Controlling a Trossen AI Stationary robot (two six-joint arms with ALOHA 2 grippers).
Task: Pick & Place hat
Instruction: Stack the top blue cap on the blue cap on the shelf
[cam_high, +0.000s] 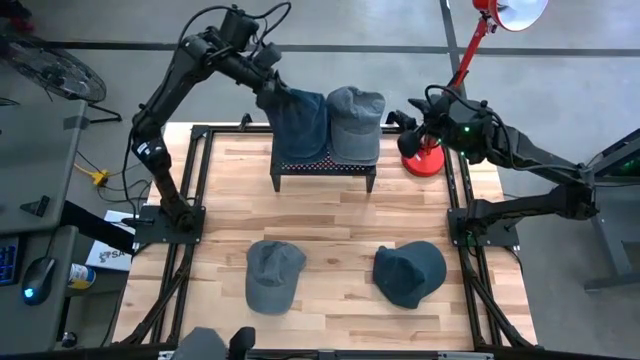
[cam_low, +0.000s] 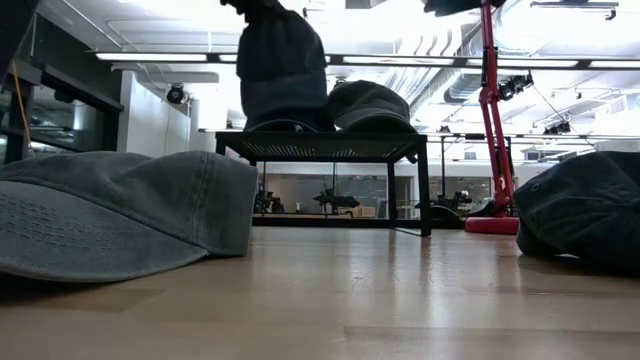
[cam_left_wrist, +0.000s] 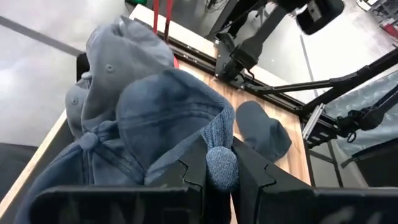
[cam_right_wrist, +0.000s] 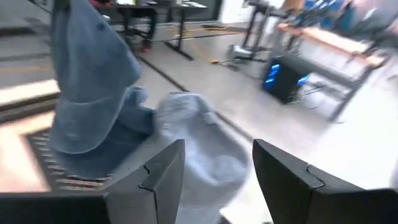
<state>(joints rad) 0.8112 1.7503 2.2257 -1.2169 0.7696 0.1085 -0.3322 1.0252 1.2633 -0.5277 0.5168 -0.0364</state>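
Observation:
I should keep lowering my left gripper, because the dark blue hat it holds is still raised above the other blue hat (cam_low: 283, 124) on the rack (cam_low: 280, 135), beside the grey hat. I should let go once the held hat settles over that blue hat.
A dark blue hat (cam_high: 300, 120) hangs at the far middle of the table over the left half of a black rack (cam_high: 325, 168), with my left gripper (cam_high: 268, 88) shut on it. A grey hat (cam_high: 355, 122) lies on the right half of the rack, crown up. Nearer on the table a grey hat (cam_high: 272, 275) and a dark teal hat (cam_high: 408, 272) lie flat. My right gripper (cam_right_wrist: 217, 180) stands open just right of the rack, above table level, pointing at the two hats there, with nothing between its fingers. My left gripper pinches a bunched fold of the blue hat's cloth (cam_left_wrist: 222, 163) between its two fingers. The fingers come from the table's far left, slanting down. The hat hangs slack below them, and its lower end (cam_low: 285, 122) reaches the rack's top.
A red lamp (cam_high: 425, 155) stands right of the rack, its pole (cam_low: 492, 110) rising beside my right arm. Black frame rails (cam_high: 190, 200) border the wooden table on the left and right. Bare wood lies between the rack and the two near hats.

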